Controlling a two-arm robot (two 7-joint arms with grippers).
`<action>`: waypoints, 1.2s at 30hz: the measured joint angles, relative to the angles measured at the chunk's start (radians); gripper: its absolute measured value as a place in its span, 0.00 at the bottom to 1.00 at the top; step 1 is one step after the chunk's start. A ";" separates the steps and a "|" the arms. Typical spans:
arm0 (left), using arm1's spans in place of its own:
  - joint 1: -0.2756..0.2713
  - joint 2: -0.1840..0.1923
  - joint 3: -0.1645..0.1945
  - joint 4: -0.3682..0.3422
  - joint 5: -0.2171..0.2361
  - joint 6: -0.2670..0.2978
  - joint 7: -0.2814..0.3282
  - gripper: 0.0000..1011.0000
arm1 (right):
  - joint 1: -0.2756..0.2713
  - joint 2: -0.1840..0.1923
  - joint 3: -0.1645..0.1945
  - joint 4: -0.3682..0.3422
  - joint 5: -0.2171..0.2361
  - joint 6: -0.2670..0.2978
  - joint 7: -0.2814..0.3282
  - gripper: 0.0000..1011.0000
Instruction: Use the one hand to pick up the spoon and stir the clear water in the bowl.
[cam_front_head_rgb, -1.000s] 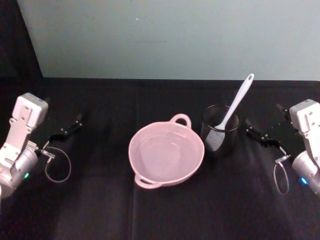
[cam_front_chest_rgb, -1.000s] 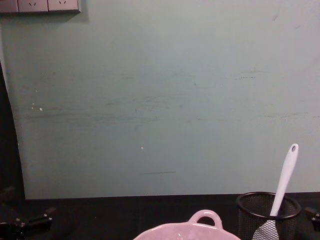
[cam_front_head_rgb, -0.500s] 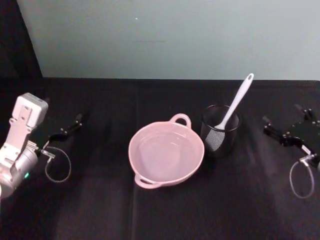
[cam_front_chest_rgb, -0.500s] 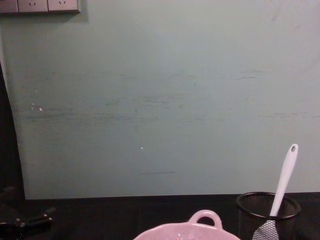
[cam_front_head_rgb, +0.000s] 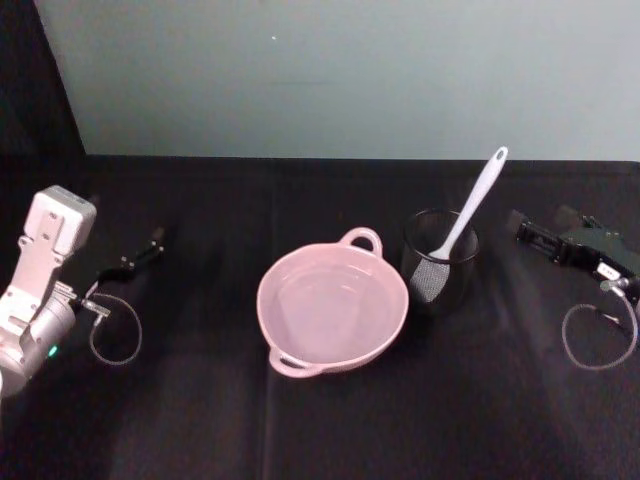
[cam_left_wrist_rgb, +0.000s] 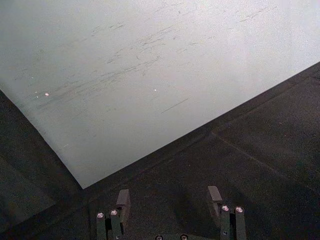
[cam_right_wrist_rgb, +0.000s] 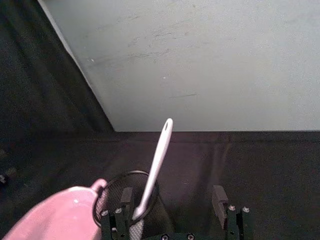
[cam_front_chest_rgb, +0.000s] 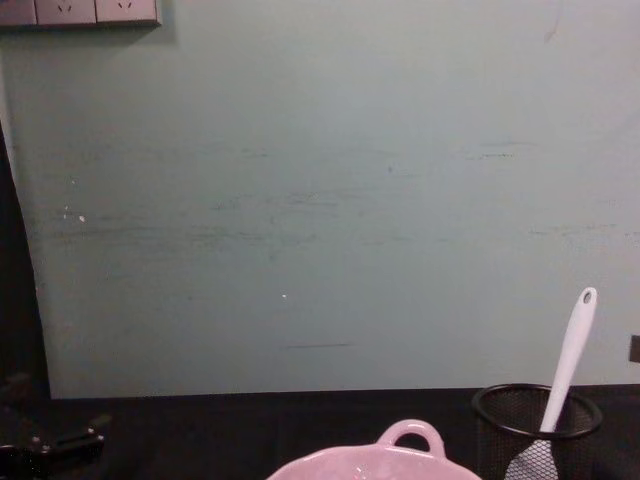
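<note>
The cup's rim (cam_front_chest_rgb: 512, 410) gapes wide around the white spoon (cam_front_chest_rgb: 568, 363), so the spoon will slide free and leave the cup standing when I lift the spoon.
The pale pink bowl (cam_front_head_rgb: 264, 300) sits mid-table with clear water in it; its loop handle (cam_front_chest_rgb: 408, 436) faces the wall. To its right the white spoon (cam_front_head_rgb: 472, 211) stands slanted, head down, in a black wire-mesh cup (cam_front_head_rgb: 441, 268), handle tip up. My right gripper (cam_front_head_rgb: 536, 233) hovers open to the right of the cup, pointing toward it. From the right wrist, the spoon handle (cam_right_wrist_rgb: 157, 166) rises ahead of the spread fingers (cam_right_wrist_rgb: 218, 195), untouched. My left gripper (cam_front_head_rgb: 140, 255) rests open at the far left.
A pale green wall (cam_front_chest_rgb: 320, 200) runs along the back edge of the black-clothed table (cam_front_head_rgb: 200, 420). Cable loops (cam_front_head_rgb: 115, 340) (cam_front_head_rgb: 598, 338) hang from the left wrist and the right wrist. The cup stands close beside the bowl.
My right arm has swung and turned; its white housing has left the head view and the gripper now points at the cup. The left arm, bowl and spoon have not moved.
</note>
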 joint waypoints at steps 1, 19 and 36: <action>0.000 0.000 0.000 0.000 0.000 0.000 0.000 1.00 | 0.009 -0.006 0.000 0.009 0.012 0.008 0.005 0.99; 0.000 0.000 0.000 0.000 0.000 0.000 0.000 1.00 | 0.201 -0.126 -0.093 0.217 0.095 0.011 0.021 0.99; 0.000 0.000 0.000 0.000 0.000 0.000 0.000 1.00 | 0.241 -0.151 -0.125 0.273 0.074 -0.028 0.030 0.97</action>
